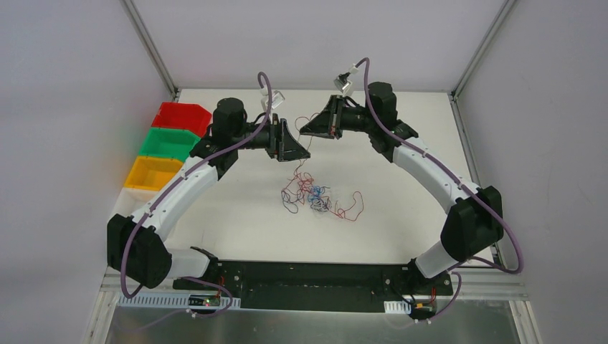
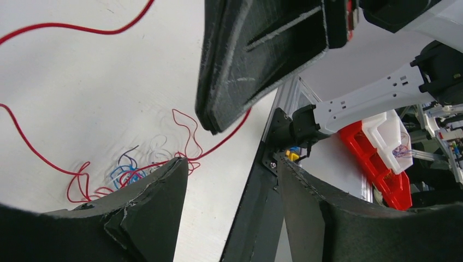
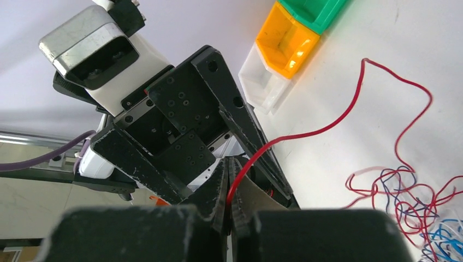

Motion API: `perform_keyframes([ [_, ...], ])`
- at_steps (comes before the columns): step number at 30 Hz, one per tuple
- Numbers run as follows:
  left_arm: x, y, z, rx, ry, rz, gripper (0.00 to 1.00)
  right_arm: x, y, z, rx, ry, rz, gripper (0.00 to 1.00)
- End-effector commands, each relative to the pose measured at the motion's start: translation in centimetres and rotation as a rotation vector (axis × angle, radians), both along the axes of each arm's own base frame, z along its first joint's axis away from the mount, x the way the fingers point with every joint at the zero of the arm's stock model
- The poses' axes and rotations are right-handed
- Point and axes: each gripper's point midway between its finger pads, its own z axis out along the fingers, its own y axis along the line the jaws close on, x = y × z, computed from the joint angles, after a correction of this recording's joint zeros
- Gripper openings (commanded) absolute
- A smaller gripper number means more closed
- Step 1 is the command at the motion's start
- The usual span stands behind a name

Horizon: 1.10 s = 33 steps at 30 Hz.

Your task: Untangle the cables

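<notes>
The red wire in the robot's right gripper still goes into the tangle (image 1: 299,170), so the left gripper should take hold of the wire's lower loops (image 1: 305,181) and lift them clear.
The cables (image 1: 315,197) lie in a loose tangle of thin red, blue and dark wires on the white table, in front of both grippers. One red wire (image 3: 327,128) rises from that tangle (image 3: 407,199) into my right gripper (image 3: 229,166), which is shut on it. That gripper (image 1: 302,131) hangs above the table behind the tangle. My left gripper (image 1: 300,150) faces it almost tip to tip. In the left wrist view my left gripper (image 2: 229,164) is open with nothing between its fingers. The tangle (image 2: 128,172) shows just beyond its left fingertip.
Red (image 1: 183,116), green (image 1: 171,142) and yellow (image 1: 150,174) bins stand in a row at the table's left edge. A white bin (image 3: 267,87) sits beside the yellow one. A black base rail (image 1: 315,276) runs along the near edge.
</notes>
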Motion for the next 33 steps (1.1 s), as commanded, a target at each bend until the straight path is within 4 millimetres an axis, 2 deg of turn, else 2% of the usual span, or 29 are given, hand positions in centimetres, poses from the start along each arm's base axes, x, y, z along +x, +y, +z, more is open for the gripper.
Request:
perform_keyframes([
  [1, 1.4, 0.2, 0.7, 0.016, -0.073, 0.062, 0.62, -0.6, 1.0, 1.8, 0.060, -0.028, 0.030, 0.00],
  [6, 3.1, 0.9, -1.5, 0.085, -0.048, 0.157, 0.62, -0.9, 1.5, 2.7, 0.089, -0.024, 0.040, 0.00],
  [8, 3.7, 0.9, -1.5, 0.095, -0.054, 0.173, 0.56, -1.0, 1.9, 2.9, 0.095, -0.025, 0.050, 0.00],
  [9, 3.9, 0.8, -1.1, 0.093, -0.063, 0.175, 0.51, -1.0, 2.1, 3.1, 0.097, -0.027, 0.053, 0.00],
  [10, 4.1, 0.8, -0.5, 0.088, -0.075, 0.176, 0.41, -0.9, 2.2, 3.0, 0.096, -0.026, 0.055, 0.00],
  [13, 4.2, 1.4, 0.3, 0.078, -0.063, 0.171, 0.05, -0.6, 2.2, 2.7, 0.084, -0.031, 0.048, 0.01],
  [14, 4.4, 2.0, 0.5, 0.076, -0.050, 0.188, 0.00, -0.4, 2.1, 2.4, 0.072, -0.036, 0.043, 0.04],
  [15, 4.9, 3.0, 0.4, 0.074, -0.032, 0.217, 0.00, -0.3, 2.0, 2.2, 0.060, -0.039, 0.039, 0.10],
  [17, 5.8, 5.2, 0.4, 0.072, -0.009, 0.272, 0.00, 0.2, 1.7, 2.0, 0.044, -0.050, 0.026, 0.28],
  [21, 8.0, 10.4, 0.9, 0.117, -0.037, 0.384, 0.00, 1.8, 0.2, 2.1, 0.033, -0.062, -0.032, 0.45],
  [23, 8.5, 12.2, 0.9, 0.171, -0.073, 0.404, 0.00, 2.6, -0.6, 2.2, 0.028, -0.067, -0.059, 0.41],
  [24, 8.7, 12.8, 0.9, 0.197, -0.091, 0.412, 0.00, 2.8, -0.8, 2.1, 0.027, -0.068, -0.065, 0.31],
  [25, 8.9, 13.4, 0.5, 0.228, -0.110, 0.413, 0.00, 2.9, -0.9, 1.9, 0.024, -0.070, -0.065, 0.11],
  [26, 8.9, 13.8, 0.0, 0.247, -0.107, 0.407, 0.00, 2.9, -0.9, 1.9, 0.023, -0.074, -0.062, 0.00],
  [27, 8.5, 13.5, -0.4, 0.236, -0.087, 0.366, 0.00, 2.9, -0.9, 1.7, 0.021, -0.073, -0.058, 0.00],
  [28, 7.8, 12.8, -0.8, 0.210, -0.063, 0.307, 0.07, 3.0, -0.8, 1.7, 0.023, -0.073, -0.053, 0.00],
  [30, 6.5, 11.6, -2.1, 0.168, 0.004, 0.238, 0.47, 2.9, -0.5, 2.0, 0.040, -0.078, -0.035, 0.00],
  [33, 4.9, 10.1, -5.4, 0.169, 0.032, 0.194, 0.96, 2.9, -0.2, 2.5, 0.056, -0.078, -0.017, 0.00],
])
